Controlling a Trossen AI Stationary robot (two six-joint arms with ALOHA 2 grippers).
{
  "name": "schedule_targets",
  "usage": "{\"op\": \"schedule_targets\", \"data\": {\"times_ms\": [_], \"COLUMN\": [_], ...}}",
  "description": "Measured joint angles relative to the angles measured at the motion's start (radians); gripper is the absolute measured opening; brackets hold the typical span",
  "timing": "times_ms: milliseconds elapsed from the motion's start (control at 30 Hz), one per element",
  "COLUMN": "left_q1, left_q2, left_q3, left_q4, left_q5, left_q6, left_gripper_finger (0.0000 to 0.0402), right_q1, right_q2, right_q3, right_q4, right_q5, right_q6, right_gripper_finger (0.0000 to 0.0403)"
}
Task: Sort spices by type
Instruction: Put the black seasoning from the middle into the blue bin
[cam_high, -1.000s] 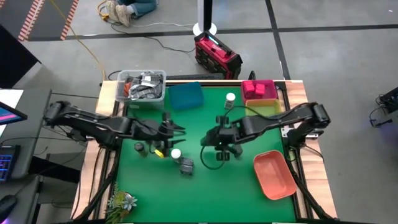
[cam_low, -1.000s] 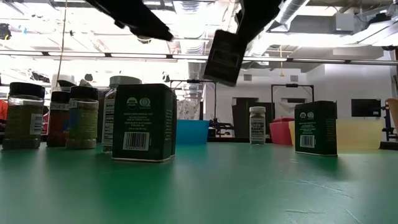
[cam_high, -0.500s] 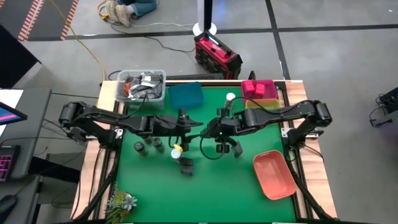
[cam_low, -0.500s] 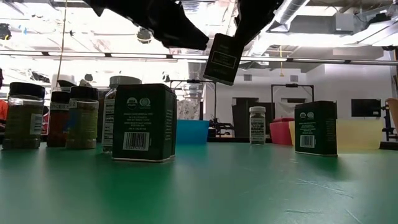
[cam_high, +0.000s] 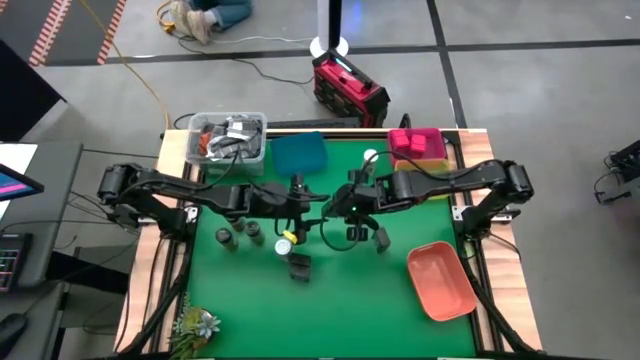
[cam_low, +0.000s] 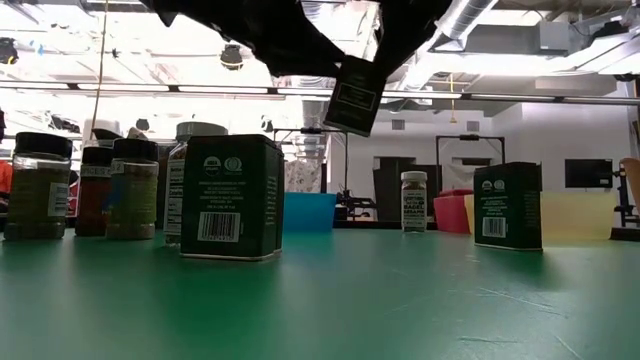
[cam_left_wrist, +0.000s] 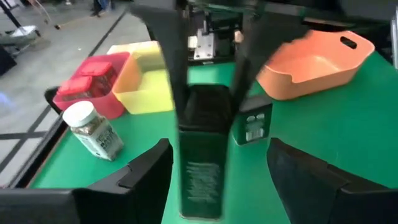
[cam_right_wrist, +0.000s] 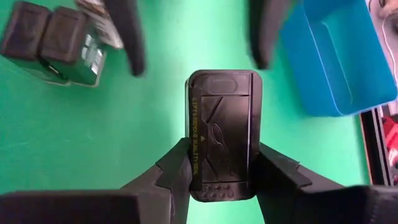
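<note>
The teal tray (cam_high: 299, 153) is on the same side as my left gripper, so my left gripper should take the tin from my right gripper (cam_left_wrist: 202, 171) and bring the tin to the tray.
A dark grey tin (cam_right_wrist: 224, 124) hangs in the air over the middle of the green table, with my right gripper (cam_right_wrist: 224, 154) shut on it. My left gripper (cam_left_wrist: 217, 152) faces it from the table's left, open, one finger on either side of the tin's lower part and apart from it. On the table stand another tin (cam_low: 232, 197), a third tin (cam_low: 508, 205), dark-lidded round jars (cam_low: 40, 185) and white-capped jars (cam_left_wrist: 93, 127). In the high view the two grippers meet at the centre, left gripper (cam_high: 308, 200) and right gripper (cam_high: 345, 207). My right gripper pinches the tin's two broad faces near its lid end (cam_right_wrist: 191, 163) between its two fingers (cam_right_wrist: 168, 177). The fingers come slanting down from the table's right. The tin (cam_low: 355, 95) hangs below them, tilted, clear of the table.
A teal tray (cam_high: 300, 153) and a clear tub of clutter (cam_high: 228, 138) stand at the far edge. A pink tray (cam_high: 415, 143) with pink boxes and a yellow tray (cam_left_wrist: 146, 81) are far right, a salmon tray (cam_high: 440, 280) near right.
My left gripper has moved toward the table's right, up to the hanging tin, so its fingers now flank it. My right gripper has shifted slightly toward the table's left with the tin, which stays tilted in the air.
</note>
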Motion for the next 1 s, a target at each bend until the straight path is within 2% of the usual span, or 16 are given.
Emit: {"op": "schedule_targets", "data": {"times_ms": [233, 667, 833, 1000], "left_q1": [0.008, 0.012, 0.015, 0.017], "left_q2": [0.0, 0.019, 0.019, 0.019], "left_q3": [0.0, 0.0, 0.0, 0.001], "left_q4": [0.077, 0.106, 0.078, 0.051], "left_q5": [-0.04, -0.031, -0.027, -0.021], "left_q6": [0.039, 0.048, 0.058, 0.066], "left_gripper_finger": [0.0261, 0.0256, 0.0214, 0.0131], "right_q1": [0.0, 0.001, 0.008, 0.008], "right_q2": [0.0, 0.001, 0.001, 0.002], "right_q3": [0.0, 0.0, 0.0, -0.001], "right_q4": [0.025, 0.084, 0.098, 0.096], "right_q5": [-0.004, -0.007, -0.006, -0.006], "right_q6": [-0.012, -0.047, -0.056, -0.061], "right_gripper_finger": [0.0166, 0.0166, 0.0166, 0.0166]}}
